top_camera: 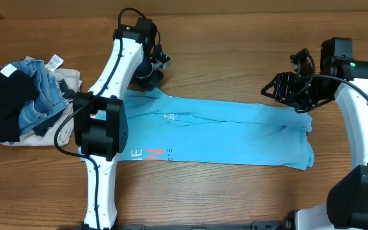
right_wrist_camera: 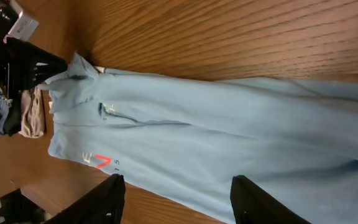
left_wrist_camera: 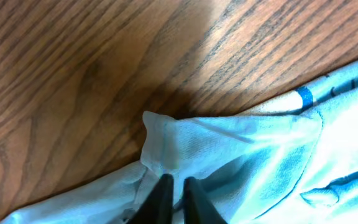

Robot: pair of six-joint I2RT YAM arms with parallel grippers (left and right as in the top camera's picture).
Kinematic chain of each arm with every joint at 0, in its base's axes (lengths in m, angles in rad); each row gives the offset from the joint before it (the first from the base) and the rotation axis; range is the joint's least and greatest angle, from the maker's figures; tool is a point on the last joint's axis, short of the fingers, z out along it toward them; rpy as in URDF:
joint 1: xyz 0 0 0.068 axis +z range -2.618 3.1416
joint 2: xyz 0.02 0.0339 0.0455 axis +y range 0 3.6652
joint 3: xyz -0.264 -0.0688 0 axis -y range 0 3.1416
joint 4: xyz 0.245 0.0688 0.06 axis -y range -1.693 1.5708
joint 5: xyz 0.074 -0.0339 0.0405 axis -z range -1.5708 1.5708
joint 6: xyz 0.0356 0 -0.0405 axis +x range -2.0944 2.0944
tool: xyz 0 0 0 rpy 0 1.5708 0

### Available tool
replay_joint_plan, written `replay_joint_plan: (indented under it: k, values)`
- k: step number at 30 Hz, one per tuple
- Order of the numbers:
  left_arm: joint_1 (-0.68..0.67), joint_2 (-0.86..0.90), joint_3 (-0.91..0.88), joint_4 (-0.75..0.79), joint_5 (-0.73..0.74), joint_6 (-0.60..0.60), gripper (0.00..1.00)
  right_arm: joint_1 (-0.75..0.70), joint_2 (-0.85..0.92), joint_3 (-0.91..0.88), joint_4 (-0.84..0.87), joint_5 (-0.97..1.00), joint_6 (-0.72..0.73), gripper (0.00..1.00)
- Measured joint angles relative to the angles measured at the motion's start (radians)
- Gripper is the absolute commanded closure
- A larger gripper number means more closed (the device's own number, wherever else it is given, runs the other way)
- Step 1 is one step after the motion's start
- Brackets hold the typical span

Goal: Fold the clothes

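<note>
Next, I grip and pull a raised fold of the light-blue T-shirt [left_wrist_camera: 188, 134] toward the T-shirt's near edge [top_camera: 153, 160] with my left gripper, since it covers the printed layer's far edge.
The light-blue T-shirt [top_camera: 235, 131] lies as a long folded strip across the middle of the table, with white-and-red letters [top_camera: 149, 153] near its left front edge. My left gripper [top_camera: 152, 80] is at the shirt's far left corner. In the left wrist view its fingers [left_wrist_camera: 174, 183] are pinched together on a raised fold of the shirt [left_wrist_camera: 260, 149]. My right gripper [top_camera: 285, 92] hovers above the shirt's far right corner. In the right wrist view its jaws [right_wrist_camera: 179, 190] are wide open and empty over the shirt [right_wrist_camera: 229, 124].
A pile of other clothes [top_camera: 30, 96] sits at the left edge: blue denim, a black garment and beige cloth with tags. It also shows in the right wrist view [right_wrist_camera: 11, 93]. Bare wooden table [top_camera: 235, 57] surrounds the shirt.
</note>
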Motion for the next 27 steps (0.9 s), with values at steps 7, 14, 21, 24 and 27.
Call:
replay_joint_plan:
  k: [7, 14, 21, 24, 27]
  values:
    - [0.000, 0.001, 0.000, 0.057, 0.014, -0.003, 0.22, 0.000, 0.000, 0.000, -0.010, 0.001, 0.000, 0.42]
    - [0.000, 0.025, 0.000, 0.058, 0.030, -0.009, 0.41, 0.000, 0.000, 0.000, -0.018, 0.001, 0.000, 0.42]
    - [0.003, 0.041, 0.000, 0.055, 0.045, -0.008, 0.94, 0.000, 0.000, 0.000, -0.018, 0.001, 0.000, 0.42]
    - [0.008, 0.041, 0.000, 0.045, 0.045, -0.011, 0.96, 0.000, 0.000, 0.000, -0.020, 0.000, 0.000, 0.42]
    - [0.014, 0.041, 0.000, 0.016, 0.044, -0.010, 0.96, 0.000, 0.000, 0.000, -0.024, 0.000, 0.000, 0.42]
